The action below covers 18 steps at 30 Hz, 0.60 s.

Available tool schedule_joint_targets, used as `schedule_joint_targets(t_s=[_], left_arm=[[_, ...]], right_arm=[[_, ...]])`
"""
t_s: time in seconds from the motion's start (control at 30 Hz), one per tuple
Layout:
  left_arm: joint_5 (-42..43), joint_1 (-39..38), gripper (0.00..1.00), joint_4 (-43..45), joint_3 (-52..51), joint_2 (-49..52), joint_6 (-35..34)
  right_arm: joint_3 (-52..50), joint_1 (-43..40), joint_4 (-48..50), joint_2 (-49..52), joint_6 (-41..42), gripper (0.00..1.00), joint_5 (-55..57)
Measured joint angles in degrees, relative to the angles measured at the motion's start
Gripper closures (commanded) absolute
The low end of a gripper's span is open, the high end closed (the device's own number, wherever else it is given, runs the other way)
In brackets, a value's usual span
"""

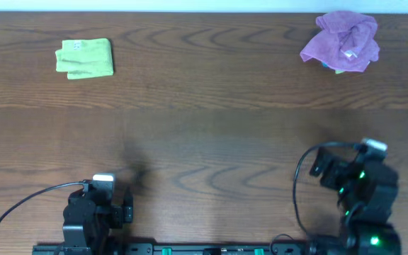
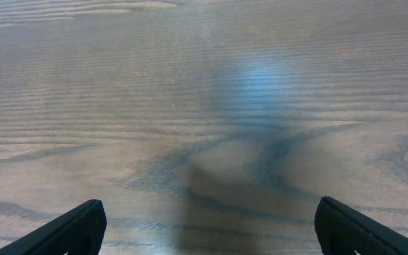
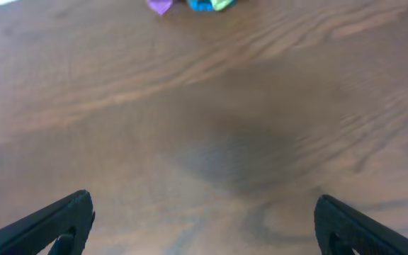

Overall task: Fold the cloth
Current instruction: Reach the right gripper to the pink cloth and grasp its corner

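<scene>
I should keep moving my right gripper toward the tag (image 1: 350,54) until it closes there, because the purple cloth (image 1: 341,40) lies on top with its white tag facing up.
The purple cloth (image 1: 342,41) lies in a crumpled heap at the table's far right, a small white tag showing on it. Its edge shows as a purple corner at the top of the right wrist view (image 3: 160,6). My left gripper (image 1: 126,207) (image 2: 207,216) is open and empty over bare wood at the near left. My right gripper (image 1: 323,167) (image 3: 204,209) is open and empty over bare wood at the near right, well short of the cloth.
A lime-green folded cloth (image 1: 84,58) lies at the far left. Small blue (image 3: 201,4) and green (image 3: 222,3) bits stick out beside the purple heap. The table (image 1: 204,134) is dark wood; its far edge runs just behind both cloths.
</scene>
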Motion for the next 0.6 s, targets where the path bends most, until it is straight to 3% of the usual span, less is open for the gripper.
schedule_joint_targets(t_s=[0.6], left_arm=[[-0.04, 0.0, 0.05, -0.15, 0.09, -0.02, 0.07]], right_arm=[[46.21, -0.59, -7.21, 50.86, 1.03, 0.01, 0.81]])
